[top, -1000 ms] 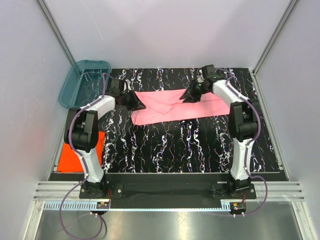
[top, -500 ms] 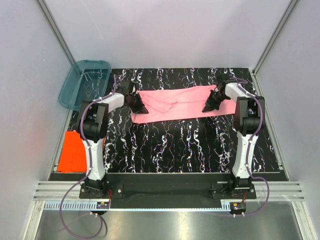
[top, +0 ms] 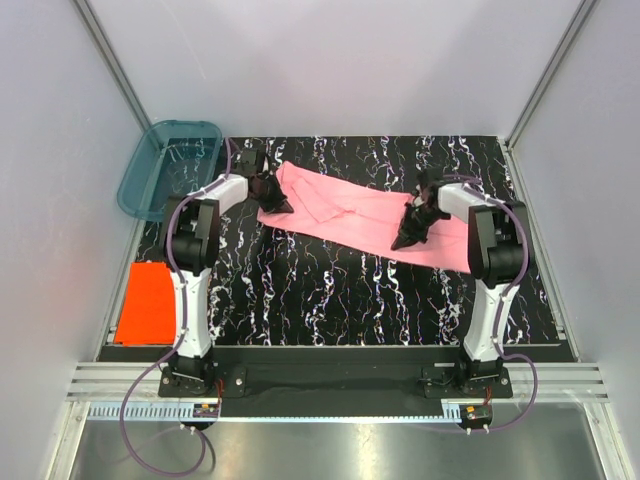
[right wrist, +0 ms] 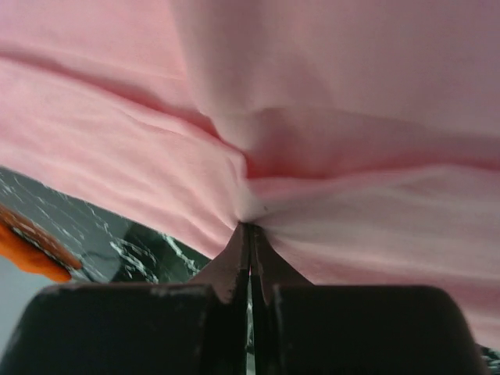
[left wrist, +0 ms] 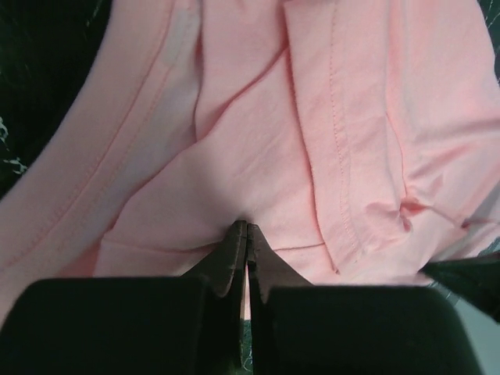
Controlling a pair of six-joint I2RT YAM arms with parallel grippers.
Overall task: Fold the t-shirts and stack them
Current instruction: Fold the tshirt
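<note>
My right gripper should swing the hem end to the mat's near edge (top: 330,325) before both grippers fold, because the light pink t-shirt (top: 360,227) lies at a slant across the mat.
The light pink t-shirt (top: 350,210) lies as a long slanted band across the far half of the black marbled mat. My left gripper (top: 272,203) is shut on its left end; in the left wrist view the fingertips (left wrist: 247,227) pinch a fold of the pink t-shirt (left wrist: 258,133). My right gripper (top: 402,240) is shut on the shirt's near edge toward the right; the right wrist view shows the pink t-shirt (right wrist: 328,133) bunched at the closed tips (right wrist: 250,226). The orange-red t-shirt (top: 148,302) lies flat on the mat at the near left.
A teal see-through tub (top: 168,167) stands at the far left corner. White walls and metal frame posts enclose the table. Right of the orange-red t-shirt, the black marbled mat (top: 340,295) lies bare between the pink shirt and the arm bases.
Both grippers closed on the pink shirt. The right gripper has come nearer with the cloth, so the shirt now slants. The left gripper shifted slightly farther back.
</note>
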